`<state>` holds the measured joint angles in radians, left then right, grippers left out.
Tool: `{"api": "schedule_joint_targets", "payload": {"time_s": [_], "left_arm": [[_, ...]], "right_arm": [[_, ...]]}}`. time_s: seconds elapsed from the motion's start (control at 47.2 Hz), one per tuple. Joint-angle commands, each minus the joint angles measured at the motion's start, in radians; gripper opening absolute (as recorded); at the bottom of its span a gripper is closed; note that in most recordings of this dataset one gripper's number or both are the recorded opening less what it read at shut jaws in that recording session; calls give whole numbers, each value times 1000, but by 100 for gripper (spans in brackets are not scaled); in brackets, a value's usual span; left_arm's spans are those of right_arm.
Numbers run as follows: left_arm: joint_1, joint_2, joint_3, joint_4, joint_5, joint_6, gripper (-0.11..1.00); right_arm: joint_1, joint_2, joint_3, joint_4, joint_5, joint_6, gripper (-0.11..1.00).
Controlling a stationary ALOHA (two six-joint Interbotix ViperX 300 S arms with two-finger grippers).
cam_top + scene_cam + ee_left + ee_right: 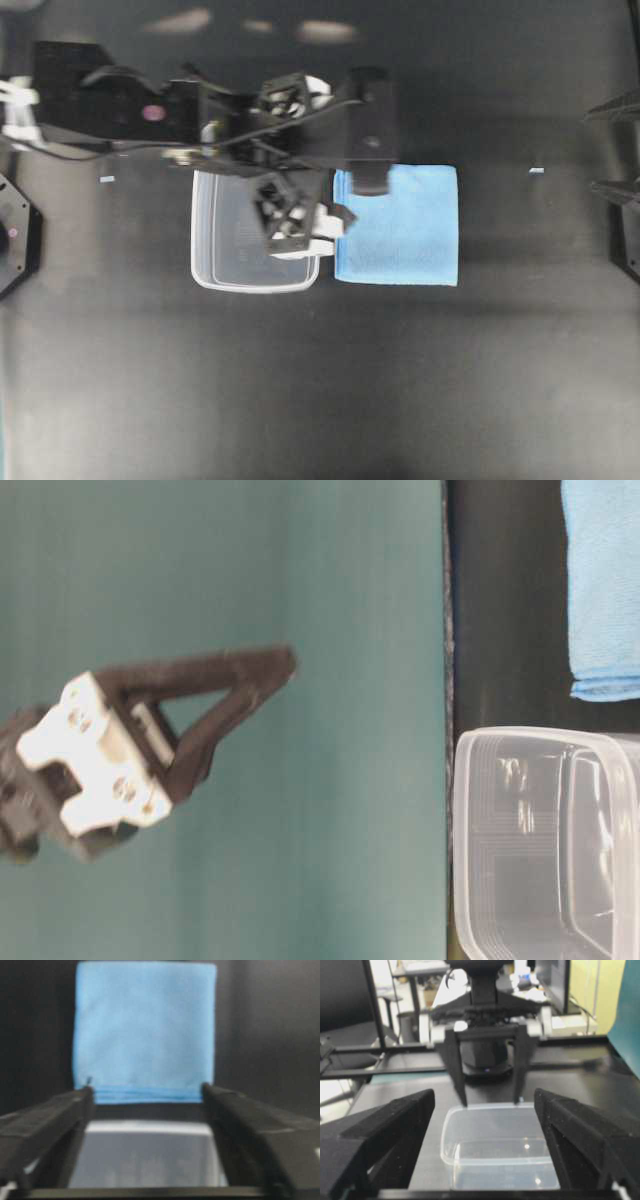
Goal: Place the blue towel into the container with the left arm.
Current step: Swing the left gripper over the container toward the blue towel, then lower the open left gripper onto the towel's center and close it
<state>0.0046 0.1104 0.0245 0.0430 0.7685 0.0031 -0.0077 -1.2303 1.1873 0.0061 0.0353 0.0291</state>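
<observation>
The blue towel (405,225) will gather into a fold and hang down at its sides when I lift it. It will stay folded, because the towel's near edge shows soft stacked folds (147,1094).
The blue towel (400,225) lies flat and folded square on the black table, its left edge a small gap away from the container (235,250), a clear tub that holds nothing. My left gripper (335,150) hangs above the tub's towel-side end, jaws wide open and empty. In the left wrist view the left gripper (146,1090) frames the towel's (145,1030) near edge, with the tub (145,1155) below. My right gripper (484,1094) is open and empty, facing the tub (495,1145); its fingers (618,108) show at the overhead view's right edge.
Two small bits of tape (108,179) (537,171) lie on the table. A black mount (15,235) sits at the left edge. In the table-level view a teal backdrop (300,860) stands behind the table, with a left finger (210,705) raised before it.
</observation>
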Motion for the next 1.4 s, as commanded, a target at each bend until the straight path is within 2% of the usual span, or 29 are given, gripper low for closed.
{"api": "schedule_joint_targets", "payload": {"time_s": [0.0,0.17,0.382,0.7,1.124,1.251,1.378], "left_arm": [[2,66,-95,3,37,8,89],[2,235,-238,3,141,12,90],[15,383,-324,3,156,11,90],[15,508,-333,3,137,12,90],[9,549,-318,3,121,11,87],[11,549,-311,3,123,9,78],[8,545,-319,3,138,11,51]], "right_arm": [[0,-11,-11,3,-5,8,77],[9,-48,-11,3,-5,8,77],[18,-84,-14,3,-8,6,77],[26,-92,-12,3,-6,9,77],[26,-92,-9,3,-5,8,77],[26,-92,-8,3,-5,6,77],[26,-92,-8,3,-3,6,77]]}}
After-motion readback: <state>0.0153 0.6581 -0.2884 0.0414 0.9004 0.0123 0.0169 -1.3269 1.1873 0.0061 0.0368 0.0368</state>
